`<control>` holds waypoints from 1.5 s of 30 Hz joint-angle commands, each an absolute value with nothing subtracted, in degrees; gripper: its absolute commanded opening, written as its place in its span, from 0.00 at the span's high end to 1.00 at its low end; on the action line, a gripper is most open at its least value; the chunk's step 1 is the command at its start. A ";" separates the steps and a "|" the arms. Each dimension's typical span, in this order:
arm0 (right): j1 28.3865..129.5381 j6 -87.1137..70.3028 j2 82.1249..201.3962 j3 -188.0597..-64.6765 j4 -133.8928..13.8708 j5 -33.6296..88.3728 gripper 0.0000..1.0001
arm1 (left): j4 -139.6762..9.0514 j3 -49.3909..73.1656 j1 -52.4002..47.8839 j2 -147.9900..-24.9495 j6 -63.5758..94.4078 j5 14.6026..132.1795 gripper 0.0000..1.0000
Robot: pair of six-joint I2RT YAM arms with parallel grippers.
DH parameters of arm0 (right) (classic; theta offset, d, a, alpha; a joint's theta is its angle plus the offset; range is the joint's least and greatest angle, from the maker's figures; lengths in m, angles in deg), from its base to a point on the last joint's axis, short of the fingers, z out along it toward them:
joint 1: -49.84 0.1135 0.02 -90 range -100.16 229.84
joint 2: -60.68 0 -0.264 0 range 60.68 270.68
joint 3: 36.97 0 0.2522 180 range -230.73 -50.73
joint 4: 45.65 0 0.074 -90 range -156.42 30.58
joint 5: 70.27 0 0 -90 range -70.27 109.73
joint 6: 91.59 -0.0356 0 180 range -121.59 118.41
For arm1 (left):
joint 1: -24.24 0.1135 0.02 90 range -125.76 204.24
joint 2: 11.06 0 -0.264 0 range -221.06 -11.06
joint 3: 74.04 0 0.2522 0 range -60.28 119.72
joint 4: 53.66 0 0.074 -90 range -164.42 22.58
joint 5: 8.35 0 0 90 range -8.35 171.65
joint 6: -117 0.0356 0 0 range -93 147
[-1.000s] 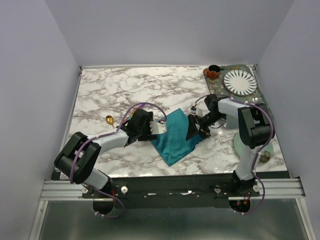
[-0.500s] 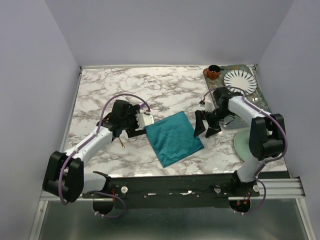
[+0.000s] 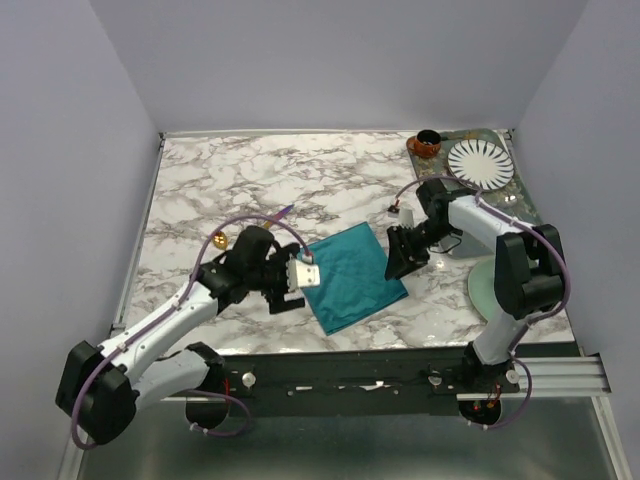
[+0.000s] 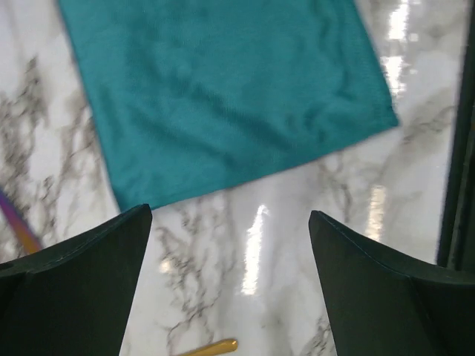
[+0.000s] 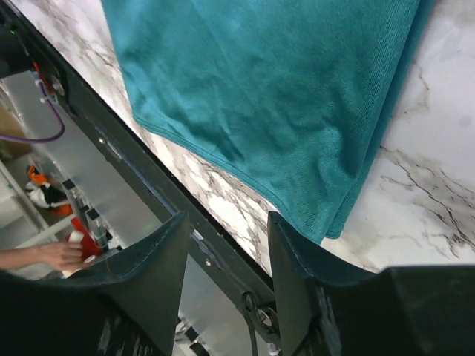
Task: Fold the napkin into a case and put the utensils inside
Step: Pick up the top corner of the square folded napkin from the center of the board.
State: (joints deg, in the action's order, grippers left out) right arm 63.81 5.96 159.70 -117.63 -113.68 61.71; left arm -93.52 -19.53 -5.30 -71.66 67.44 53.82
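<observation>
The teal napkin is folded and lies flat, with soft ripples (image 4: 330, 119) by its near corner, so only its top layer (image 3: 350, 285) will peel back when I lift there.
The teal napkin (image 3: 350, 276) lies folded flat in a rough rectangle at the table's middle. It fills the top of the left wrist view (image 4: 223, 96) and of the right wrist view (image 5: 274, 104). My left gripper (image 3: 297, 281) is open and empty, just off the napkin's left edge (image 4: 230, 215). My right gripper (image 3: 401, 257) is shut and empty over the napkin's right corner (image 5: 228, 219). The gold utensil's bowl (image 3: 218, 240) shows left of my left arm, and its handle tip shows in the left wrist view (image 4: 211, 346). A purple utensil tip (image 4: 18, 231) shows at that view's left edge.
A striped white plate (image 3: 480, 163) and a brown cup (image 3: 427, 143) sit on a dark tray (image 3: 524, 205) at the back right. A pale green saucer (image 3: 487, 287) lies partly under the bend of my right arm. The table's front rail (image 5: 148, 193) runs close to the napkin's near corner.
Both grippers have let go of the napkin, which now lies flat. My left gripper swung out left, then back to the napkin's left edge. My right gripper drew back to the right corner.
</observation>
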 commanded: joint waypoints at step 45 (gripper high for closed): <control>64.07 4.03 165.36 -110.85 -108.46 58.31 0.49 | -73.91 -30.75 -37.46 -82.70 81.14 61.44 0.78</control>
State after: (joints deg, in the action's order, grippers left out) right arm 64.03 4.26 166.74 -111.40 -108.87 59.00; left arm -72.61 -32.36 -37.14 -83.66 81.58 62.12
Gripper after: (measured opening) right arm 0.506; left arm 0.236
